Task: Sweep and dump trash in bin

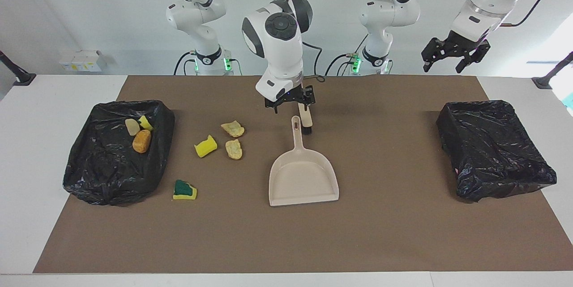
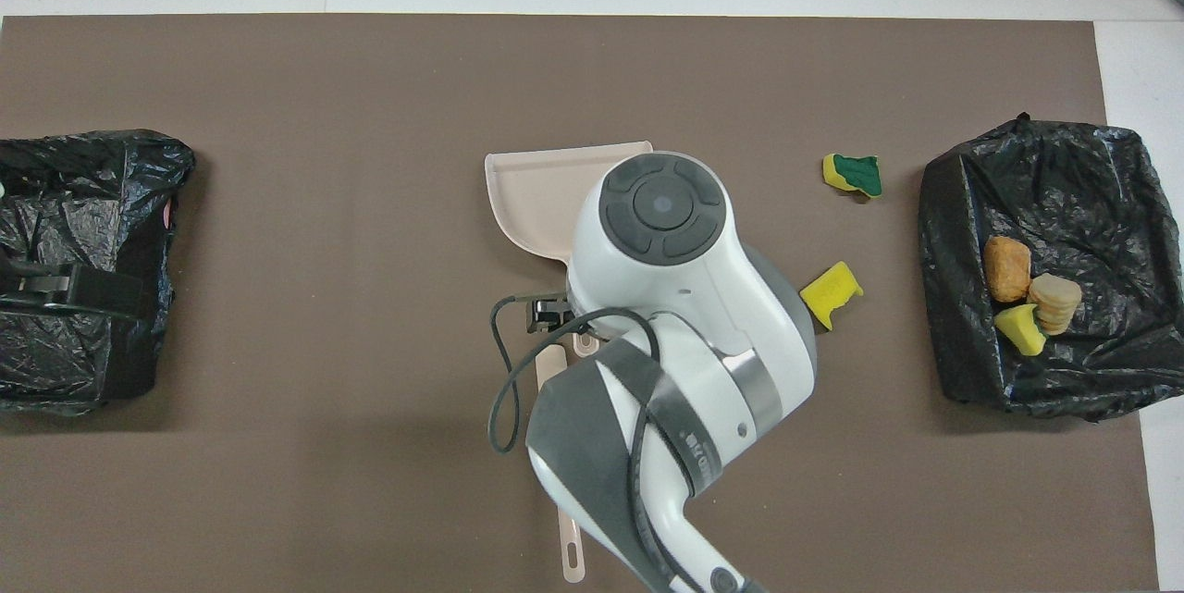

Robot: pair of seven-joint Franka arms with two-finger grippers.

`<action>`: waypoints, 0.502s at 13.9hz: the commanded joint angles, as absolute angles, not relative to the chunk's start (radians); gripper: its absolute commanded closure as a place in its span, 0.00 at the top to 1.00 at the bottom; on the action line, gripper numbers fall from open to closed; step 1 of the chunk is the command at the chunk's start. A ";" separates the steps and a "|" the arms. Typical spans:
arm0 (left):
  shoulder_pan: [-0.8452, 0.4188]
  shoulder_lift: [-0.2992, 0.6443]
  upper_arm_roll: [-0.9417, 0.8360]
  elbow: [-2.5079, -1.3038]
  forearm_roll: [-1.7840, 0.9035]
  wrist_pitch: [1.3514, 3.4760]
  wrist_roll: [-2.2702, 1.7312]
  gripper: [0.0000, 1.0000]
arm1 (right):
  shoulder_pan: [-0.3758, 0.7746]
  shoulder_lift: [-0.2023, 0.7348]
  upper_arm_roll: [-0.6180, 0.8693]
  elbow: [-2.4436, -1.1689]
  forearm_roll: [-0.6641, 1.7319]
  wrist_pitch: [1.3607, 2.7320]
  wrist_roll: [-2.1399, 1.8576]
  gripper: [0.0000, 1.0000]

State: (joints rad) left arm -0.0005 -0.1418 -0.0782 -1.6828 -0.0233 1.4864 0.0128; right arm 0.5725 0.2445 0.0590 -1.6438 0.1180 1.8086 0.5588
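The brush's handle (image 2: 571,532) points toward the robots and is clear of the dustpan. My right gripper should keep moving back until its fingers close on the handle's end (image 2: 573,564).
The beige dustpan (image 1: 303,179) lies flat on the brown mat, its handle pointing toward the robots; it also shows in the overhead view (image 2: 532,195). My right gripper (image 1: 290,102) hangs open and empty just above the handle's end. On the mat toward the right arm's end lie a yellow sponge chunk (image 1: 205,146), two pale lumps (image 1: 233,128) (image 1: 233,148) and a yellow-and-green sponge (image 1: 184,190). A pale lump (image 1: 132,126), a yellow chunk (image 1: 145,122) and an orange-brown lump (image 1: 142,141) lie in the black-lined bin (image 1: 89,175). My left gripper (image 1: 447,64) waits open, raised.
The beige brush (image 1: 306,120) with black bristles lies on the mat beside the dustpan's handle, nearer to the robots. A second black-lined bin (image 1: 494,152) stands at the left arm's end. The brown mat (image 1: 403,233) covers most of the white table.
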 commanded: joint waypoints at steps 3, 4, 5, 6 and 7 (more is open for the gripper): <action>0.005 -0.133 -0.081 -1.664 -0.009 1.474 0.011 1.00 | 0.669 -0.004 0.064 -2.052 0.129 2.006 0.621 1.00; 0.005 -0.133 -0.081 -1.664 -0.009 1.474 0.011 1.00 | 0.681 -0.040 0.064 -2.115 0.147 2.031 0.621 1.00; 0.005 -0.133 -0.081 -1.664 -0.011 1.474 0.011 1.00 | 0.684 -0.061 0.064 -2.153 0.162 2.037 0.618 1.00; 0.005 -0.133 -0.083 -1.664 -0.009 1.474 0.011 1.00 | 0.704 -0.064 0.064 -2.173 0.170 2.040 0.621 1.00; 0.005 -0.133 -0.081 -1.664 -0.009 1.474 0.011 1.00 | 0.744 -0.061 0.064 -2.189 0.178 2.049 0.632 1.00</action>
